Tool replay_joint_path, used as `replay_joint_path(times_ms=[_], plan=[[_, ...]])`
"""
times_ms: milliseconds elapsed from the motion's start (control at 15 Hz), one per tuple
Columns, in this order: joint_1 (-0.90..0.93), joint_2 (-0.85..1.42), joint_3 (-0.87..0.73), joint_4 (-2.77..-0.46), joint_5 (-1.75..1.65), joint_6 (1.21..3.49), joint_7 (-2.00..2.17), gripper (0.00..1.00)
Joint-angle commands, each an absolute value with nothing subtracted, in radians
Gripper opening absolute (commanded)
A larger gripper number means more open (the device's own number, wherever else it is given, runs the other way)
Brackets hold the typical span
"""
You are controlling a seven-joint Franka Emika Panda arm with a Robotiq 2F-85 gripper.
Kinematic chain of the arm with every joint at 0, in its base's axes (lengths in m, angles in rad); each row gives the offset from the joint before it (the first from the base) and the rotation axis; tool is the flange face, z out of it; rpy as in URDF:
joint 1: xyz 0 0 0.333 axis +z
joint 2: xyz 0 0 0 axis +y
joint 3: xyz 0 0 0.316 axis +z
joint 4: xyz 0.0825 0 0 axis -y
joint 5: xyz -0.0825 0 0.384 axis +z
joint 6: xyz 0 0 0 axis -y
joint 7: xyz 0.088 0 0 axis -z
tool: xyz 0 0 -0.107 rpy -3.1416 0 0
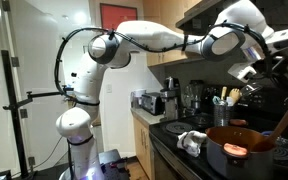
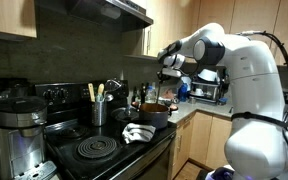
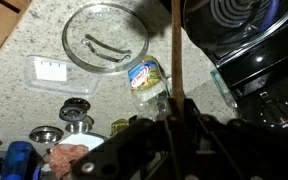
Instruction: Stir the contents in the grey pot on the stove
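Note:
My gripper's wooden spoon leans at the grey pot's rim beside the countertop, so next I sweep the spoon back across the pot's middle to stir the contents.
The grey pot stands on the black stove, with an orange-pink handle. The pot also shows in an exterior view. My gripper hangs above the pot and is shut on a long wooden spoon that slants down toward the pot's rim. In the wrist view the jaws clamp the spoon's handle, which runs straight up the picture. The spoon's tip is hidden.
A white cloth lies on the stove beside the pot. A silver holder of wooden utensils and a coffee maker stand near a coil burner. A glass lid and a jar lie on the pale countertop.

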State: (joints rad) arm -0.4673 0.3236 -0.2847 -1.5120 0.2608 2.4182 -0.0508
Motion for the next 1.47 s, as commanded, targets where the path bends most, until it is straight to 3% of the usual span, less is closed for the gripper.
replay_joint_path(times_ms=[0,1400], plan=[[-0.484,0.275,-0.278,-1.545,0.285,2.423,-0.073,0.03],[-0.368,0.026,-0.282,-1.89,0.192,2.431,-0.157,0.03]])
